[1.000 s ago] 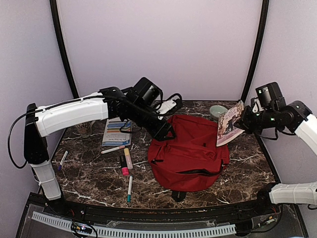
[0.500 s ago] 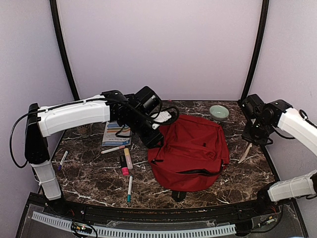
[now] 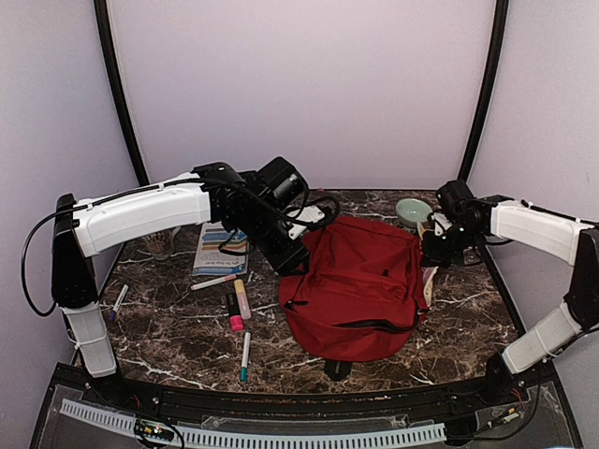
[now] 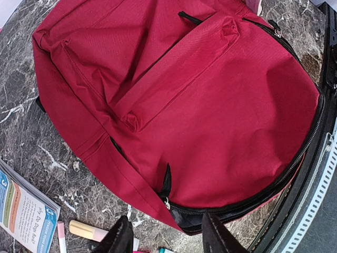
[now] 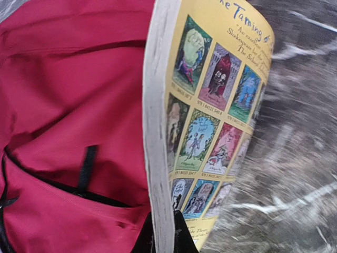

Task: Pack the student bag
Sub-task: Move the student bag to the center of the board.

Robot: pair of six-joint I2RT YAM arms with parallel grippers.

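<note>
My gripper is to lift the student bag's flap (image 3: 363,297), and the flap will open like a mouth then, because the zipper pulls (image 4: 167,202) are apart at the black zipper's ends.
The student bag (image 3: 356,285), a big red backpack with black zippers, lies flat in the middle of the table. My left gripper (image 3: 294,258) hovers over its upper left edge. In the left wrist view the left gripper (image 4: 168,238) is open and holds nothing, just short of the zipper end (image 4: 167,203) on the student bag (image 4: 200,95). My right gripper (image 3: 436,249) is at the bag's right side, shut on a paperback book (image 5: 210,116) with a yellow illustrated back cover. The right gripper (image 5: 163,234) pinches its upper edge, with the book (image 3: 430,282) upright beside the student bag (image 5: 68,105).
A blue booklet (image 3: 221,250) lies left of the bag, with highlighters (image 3: 236,304) and a pen (image 3: 244,355) in front of it. A green bowl (image 3: 413,210) stands at the back right, a glass (image 3: 161,243) at the far left, and a marker (image 3: 119,299) near the left edge.
The right arm has swung down and left, bringing the book from up in the air to the bag's right edge. The left gripper has drawn slightly back and narrowed a little.
</note>
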